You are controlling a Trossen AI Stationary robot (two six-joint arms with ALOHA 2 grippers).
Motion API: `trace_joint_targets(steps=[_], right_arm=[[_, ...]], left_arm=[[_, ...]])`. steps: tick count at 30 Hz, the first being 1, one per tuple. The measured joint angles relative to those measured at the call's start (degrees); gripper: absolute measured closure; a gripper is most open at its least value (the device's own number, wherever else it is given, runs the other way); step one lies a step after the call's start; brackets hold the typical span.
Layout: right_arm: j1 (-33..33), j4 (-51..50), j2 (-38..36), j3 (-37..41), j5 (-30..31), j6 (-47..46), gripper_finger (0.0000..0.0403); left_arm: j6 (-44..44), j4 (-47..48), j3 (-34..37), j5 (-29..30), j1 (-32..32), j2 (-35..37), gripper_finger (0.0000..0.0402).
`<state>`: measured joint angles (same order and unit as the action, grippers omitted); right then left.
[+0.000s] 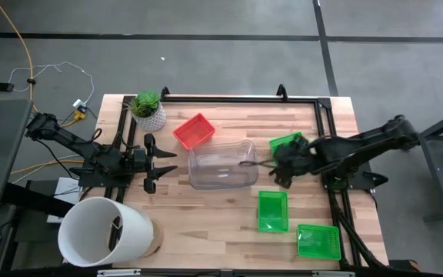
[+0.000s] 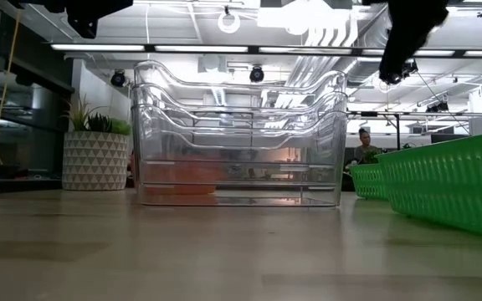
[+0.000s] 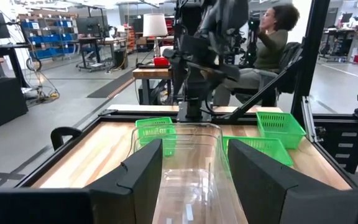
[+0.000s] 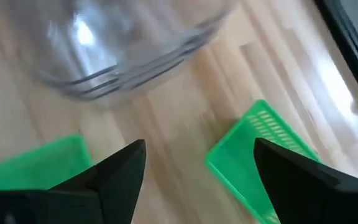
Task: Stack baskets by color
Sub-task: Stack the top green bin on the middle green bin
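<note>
The far green basket (image 1: 284, 140) is upright and free of the clear stack. My open right gripper should therefore keep going toward it until its fingers are on both sides of the basket's rim (image 1: 299, 135).
A stack of nested clear baskets (image 1: 221, 163) stands on its base mid-table, also seen in the low view (image 2: 239, 138). A red basket (image 1: 194, 131) rests on the table behind it. Three green baskets lie to the right: one at the far right (image 1: 287, 143), one nearer (image 1: 273, 210), one at the near right corner (image 1: 318, 241). My left gripper (image 1: 164, 163) hovers open just left of the clear stack, pointing level at it (image 3: 194, 168). My right gripper (image 1: 277, 165) hangs open above the table, right of the clear stack, tilted down, with nothing between its fingers (image 4: 197, 162).
A small potted plant (image 1: 148, 109) stands at the far left of the table. A big white bucket (image 1: 106, 231) lies at the near left corner. A black frame rail (image 1: 325, 123) runs along the table's far and right edges. A person sits beyond the table (image 3: 272, 37).
</note>
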<state>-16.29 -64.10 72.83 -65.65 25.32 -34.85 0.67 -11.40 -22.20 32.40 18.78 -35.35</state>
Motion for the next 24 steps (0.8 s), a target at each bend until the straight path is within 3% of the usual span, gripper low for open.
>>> trace_joint_targets(steps=[8, 12, 17, 24], right_arm=[[1.24, 9.16, -15.13, 18.26, 16.08, -21.50, 0.0116], [3.63, 9.58, -16.86, 22.89, 15.76, -28.06, 0.0116], [5.10, 11.01, -16.03, 24.17, 12.26, -26.51, 0.0116], [5.18, 13.97, -15.88, 24.17, 12.19, -24.79, 0.0116]], left_arm=[[-1.59, 0.00, 0.00, -0.01, 0.00, 0.00, 0.0230], [-1.55, -0.01, 0.00, 0.00, 0.01, 0.00, 0.0230], [-1.54, -0.10, 0.00, 0.19, 0.01, 0.00, 0.0230], [-1.53, -0.11, 0.00, 0.41, -0.01, 0.00, 0.0230]])
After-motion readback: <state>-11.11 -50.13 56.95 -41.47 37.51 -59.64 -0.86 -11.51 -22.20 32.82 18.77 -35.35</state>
